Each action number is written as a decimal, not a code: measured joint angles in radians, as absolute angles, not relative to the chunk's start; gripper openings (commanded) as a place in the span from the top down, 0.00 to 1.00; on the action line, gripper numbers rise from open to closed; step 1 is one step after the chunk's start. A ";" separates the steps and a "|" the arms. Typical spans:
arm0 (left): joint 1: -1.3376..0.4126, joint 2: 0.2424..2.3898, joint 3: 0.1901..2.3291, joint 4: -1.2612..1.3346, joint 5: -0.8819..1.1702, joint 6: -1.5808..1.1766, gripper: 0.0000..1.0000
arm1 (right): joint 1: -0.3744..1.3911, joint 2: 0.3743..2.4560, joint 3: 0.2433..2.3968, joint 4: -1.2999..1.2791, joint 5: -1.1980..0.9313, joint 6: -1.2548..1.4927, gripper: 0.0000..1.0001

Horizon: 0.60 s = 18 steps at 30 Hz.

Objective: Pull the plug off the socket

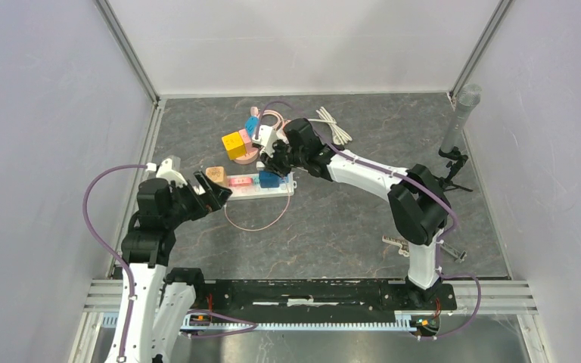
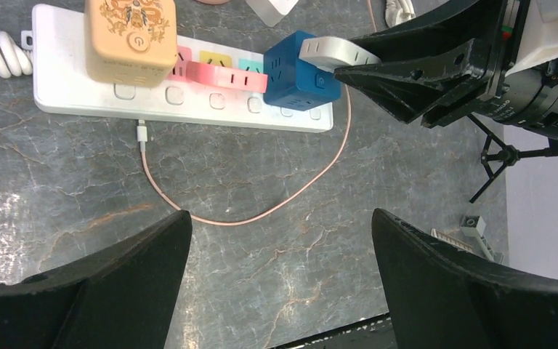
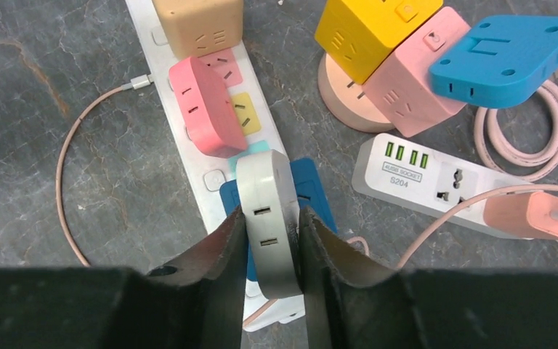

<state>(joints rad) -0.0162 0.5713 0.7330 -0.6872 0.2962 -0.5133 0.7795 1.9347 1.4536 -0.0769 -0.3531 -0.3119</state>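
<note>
My right gripper should squarely regrip the grey plug [image 3: 267, 196], which slants in its fingers, and my left gripper should steady the blue cube [image 2: 290, 78] before I pull.
A white power strip [image 1: 276, 190] lies on the dark table; it also shows in the left wrist view [image 2: 80, 98] and the right wrist view [image 3: 205, 195]. It carries a beige cube adapter [image 2: 131, 36], a pink plug [image 2: 218, 75] and a blue cube adapter [image 2: 294, 76]. A flat grey plug [image 3: 265, 203] sits on top of the blue cube [image 3: 312, 189]. My right gripper [image 3: 272, 212] is shut on the grey plug's two sides from above [image 1: 272, 162]. My left gripper [image 2: 282, 218] is open and empty, well above bare table near the strip's left end [image 1: 215, 195].
Yellow, pink and blue adapters are piled on a round base [image 3: 349, 94] behind the strip. A white USB strip [image 3: 436, 174] with a pink charger lies beside it. A thin pink cable [image 1: 257, 224] loops in front. A microphone on a stand [image 1: 458, 113] is at the right wall.
</note>
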 measured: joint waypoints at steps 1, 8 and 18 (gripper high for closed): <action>-0.016 0.576 0.733 -0.688 0.299 -0.520 0.00 | 0.778 1.938 1.459 -0.091 -0.359 -0.321 0.76; -0.016 0.604 0.733 -0.688 0.354 -0.533 0.00 | 0.780 1.943 1.485 -0.129 -0.363 -0.333 0.88; -0.016 0.692 0.598 -0.616 0.431 -0.648 0.04 | 0.788 1.894 1.426 -0.130 -0.363 -0.149 0.88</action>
